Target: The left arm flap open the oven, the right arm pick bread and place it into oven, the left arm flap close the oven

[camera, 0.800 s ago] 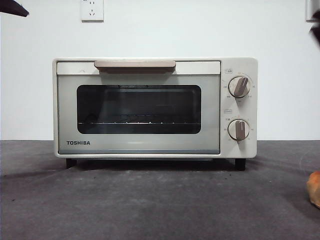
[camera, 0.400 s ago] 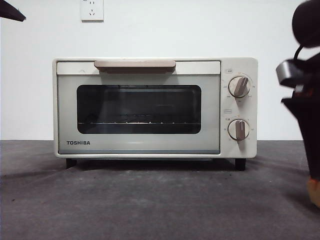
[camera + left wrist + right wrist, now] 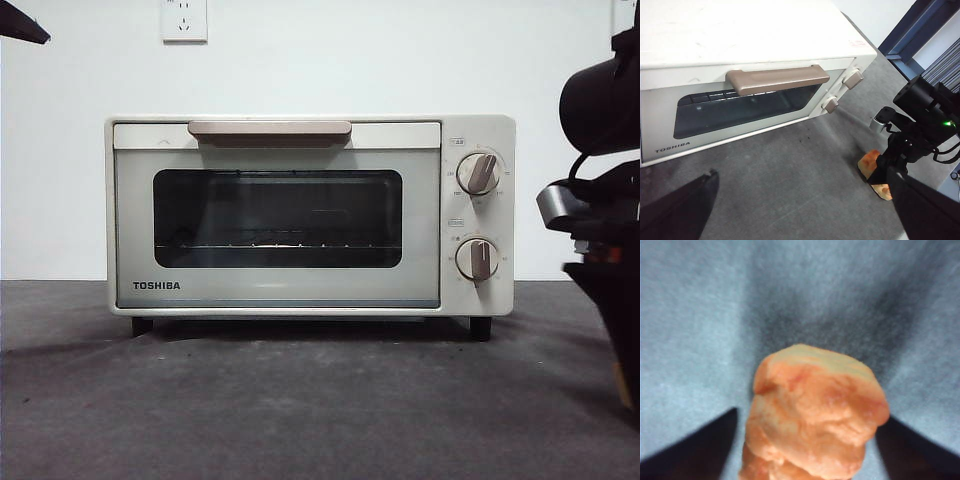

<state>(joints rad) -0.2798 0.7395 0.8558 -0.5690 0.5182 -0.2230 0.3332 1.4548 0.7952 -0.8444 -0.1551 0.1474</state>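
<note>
A thin bright line runs across behind the oven's dark window, so I expect an empty wire rack inside, ready to take the bread.
The cream oven stands in the middle of the table with its door shut and its beige handle at the top; it also shows in the left wrist view. The orange bread lies on the table to the right of the oven. My right gripper is open, one jaw on each side of the bread. In the front view the right arm hides nearly all of the bread. My left gripper is open and empty, above and in front of the oven.
The grey table stretches in front of the oven. The left arm shows only as a black tip at the top left corner. A white wall with a socket stands behind.
The right arm has come down at the right edge, now covering the bread that showed there one second ago. The oven has not moved, and the left arm has moved slightly down.
</note>
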